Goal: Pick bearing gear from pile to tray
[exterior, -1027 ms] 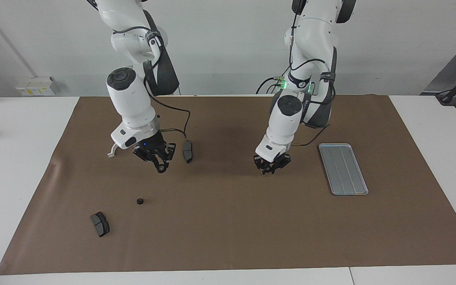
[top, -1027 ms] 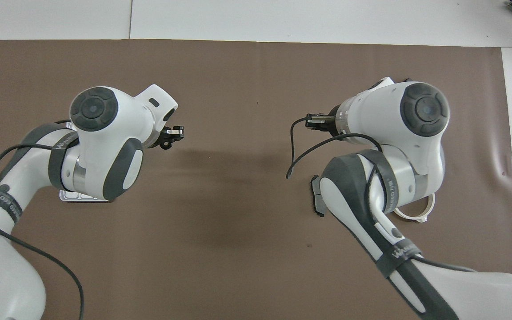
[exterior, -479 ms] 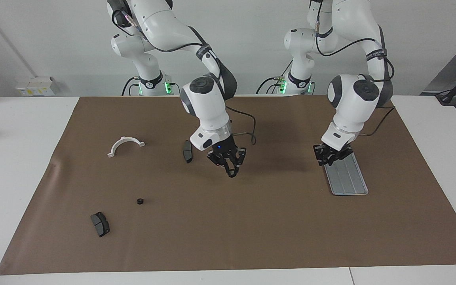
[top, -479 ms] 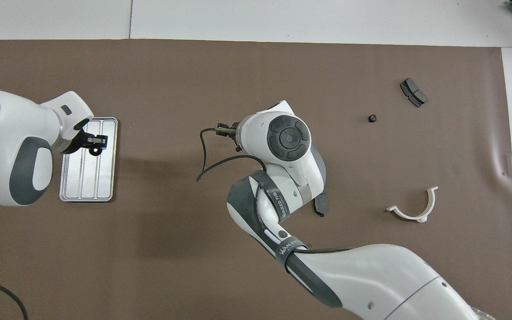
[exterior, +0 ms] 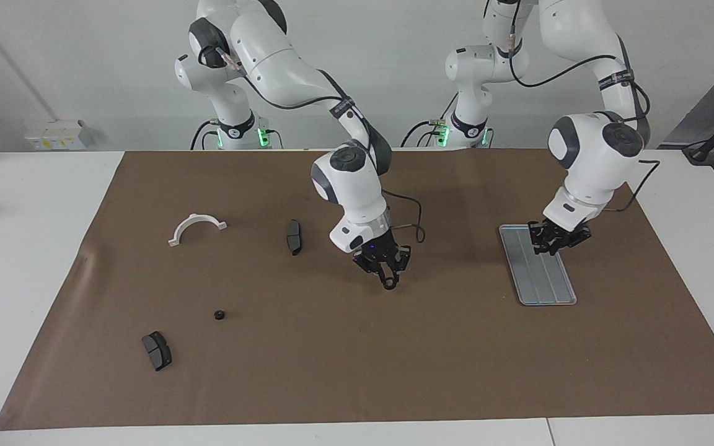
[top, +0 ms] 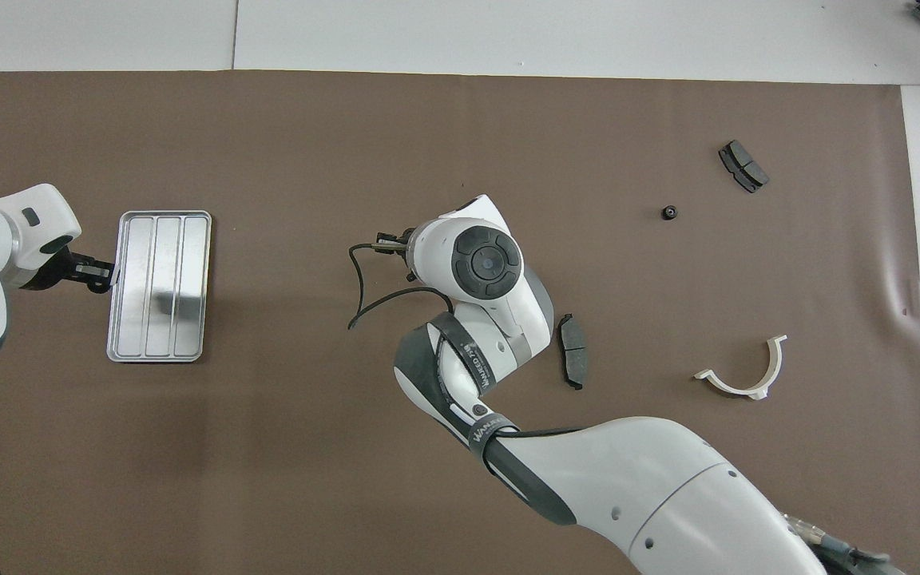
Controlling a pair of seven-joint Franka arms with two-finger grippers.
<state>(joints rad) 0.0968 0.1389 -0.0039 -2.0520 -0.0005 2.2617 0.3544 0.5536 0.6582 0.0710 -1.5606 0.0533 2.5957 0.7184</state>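
The silver tray (top: 160,287) is by my left gripper, far from the bearing gear in my right gripper. I should put that gear down at mid-mat (exterior: 389,291) for my left gripper to take.
A small black bearing gear (exterior: 389,284) hangs over the bare mat at mid-table, with my right gripper (exterior: 388,280) shut on it. In the overhead view that gripper is partly hidden under its own wrist. Another black ring (exterior: 219,314) (top: 669,212) lies in the pile toward the right arm's end. The silver tray (exterior: 540,275) (top: 158,295) lies toward the left arm's end. My left gripper (exterior: 554,245) (top: 99,276) hovers at the tray's outer rim, over the end nearer the robots. It is shut, and I cannot tell whether anything is between its tips.
Two dark grey pads lie on the brown mat, one (exterior: 157,350) (top: 743,165) farther from the robots than the ring, the other (exterior: 294,236) (top: 573,361) beside the right arm's wrist. A white half-ring bracket (exterior: 196,217) (top: 735,387) lies near the right arm's base.
The right arm swung from over the pile to mid-table, carrying the ring. The left arm moved from mid-table to the tray, then to its outer rim.
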